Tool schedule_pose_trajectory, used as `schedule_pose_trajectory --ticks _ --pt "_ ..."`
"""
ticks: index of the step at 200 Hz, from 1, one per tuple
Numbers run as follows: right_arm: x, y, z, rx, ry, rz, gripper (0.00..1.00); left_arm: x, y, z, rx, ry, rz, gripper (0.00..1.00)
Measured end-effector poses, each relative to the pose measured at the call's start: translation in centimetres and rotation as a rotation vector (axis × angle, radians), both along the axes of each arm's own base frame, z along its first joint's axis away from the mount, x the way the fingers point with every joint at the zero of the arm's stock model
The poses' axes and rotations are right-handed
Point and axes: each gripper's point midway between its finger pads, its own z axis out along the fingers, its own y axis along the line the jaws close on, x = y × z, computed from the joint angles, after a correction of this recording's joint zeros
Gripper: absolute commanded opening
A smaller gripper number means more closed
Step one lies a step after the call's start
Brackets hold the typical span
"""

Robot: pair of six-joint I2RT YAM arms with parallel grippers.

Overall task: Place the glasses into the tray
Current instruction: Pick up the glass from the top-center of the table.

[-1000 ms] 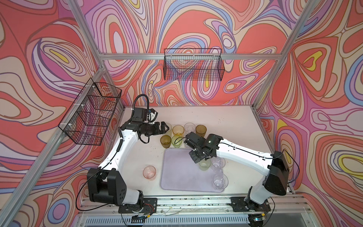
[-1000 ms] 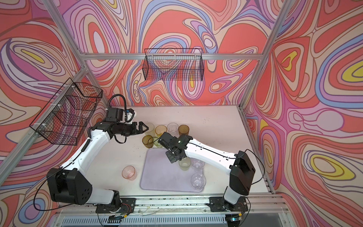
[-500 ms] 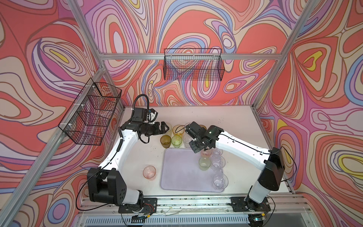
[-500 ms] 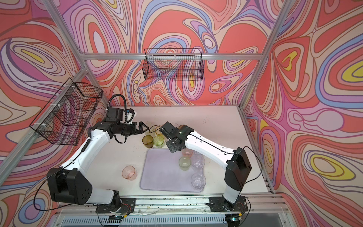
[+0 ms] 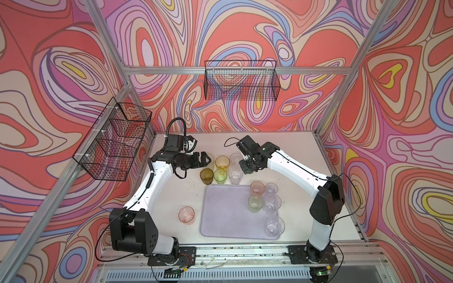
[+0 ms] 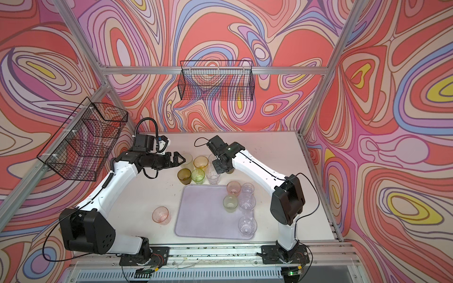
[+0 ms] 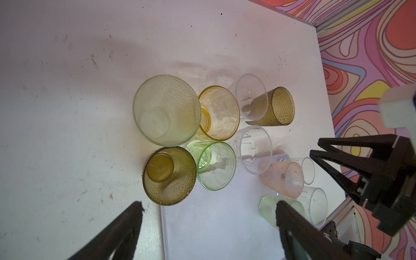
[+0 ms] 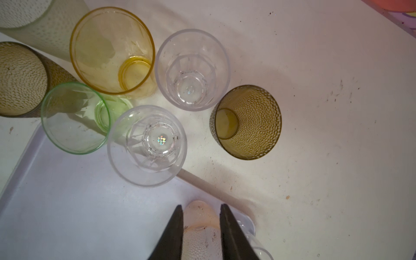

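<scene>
The olive-brown glass [image 8: 249,122] beside the clear glasses is upright and its near rim is free. My right gripper keeps going down until its fingers straddle that rim [image 8: 221,143].
The pale lilac tray [image 5: 228,215] [image 6: 203,215] holds several glasses along its right side: pink [image 5: 257,188], pale green [image 5: 255,203] and clear ones [image 5: 271,204]. Behind the tray stand more: amber-yellow [image 5: 222,162], olive-brown [image 5: 206,176], green [image 5: 220,176] and clear [image 5: 235,175]. A second olive-brown glass [image 8: 247,122] shows in the right wrist view. My right gripper [image 5: 244,169] [image 8: 200,206] hovers over this cluster, narrowly open and empty. My left gripper [image 5: 207,158] [image 7: 208,204] is wide open beside a pale frosted green glass [image 7: 166,110].
A pink glass [image 5: 186,215] stands alone on the white table left of the tray. Black wire baskets hang on the left wall [image 5: 112,142] and the back wall [image 5: 241,80]. The table's right side [image 5: 306,156] is bare.
My right gripper has moved from above the tray's right side back to the cluster behind it. The pink glass now shows standing in the tray's back corner. The left arm has barely moved.
</scene>
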Motion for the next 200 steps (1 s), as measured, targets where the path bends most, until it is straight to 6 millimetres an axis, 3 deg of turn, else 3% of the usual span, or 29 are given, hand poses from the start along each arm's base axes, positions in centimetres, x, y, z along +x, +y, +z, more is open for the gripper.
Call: schedule_pose_trajectory --ticks 90,145,200 --pt "3.8 -0.7 -2.9 0.029 0.029 0.001 0.28 0.1 0.1 -0.2 0.007 0.005 0.004 0.95" --pt "4.9 0.3 -3.2 0.039 0.02 0.036 0.27 0.1 0.1 -0.2 0.007 0.005 0.004 0.95" --pt "5.4 -0.1 -4.4 0.021 0.033 0.045 0.26 0.1 0.1 -0.2 0.009 0.005 0.005 0.95"
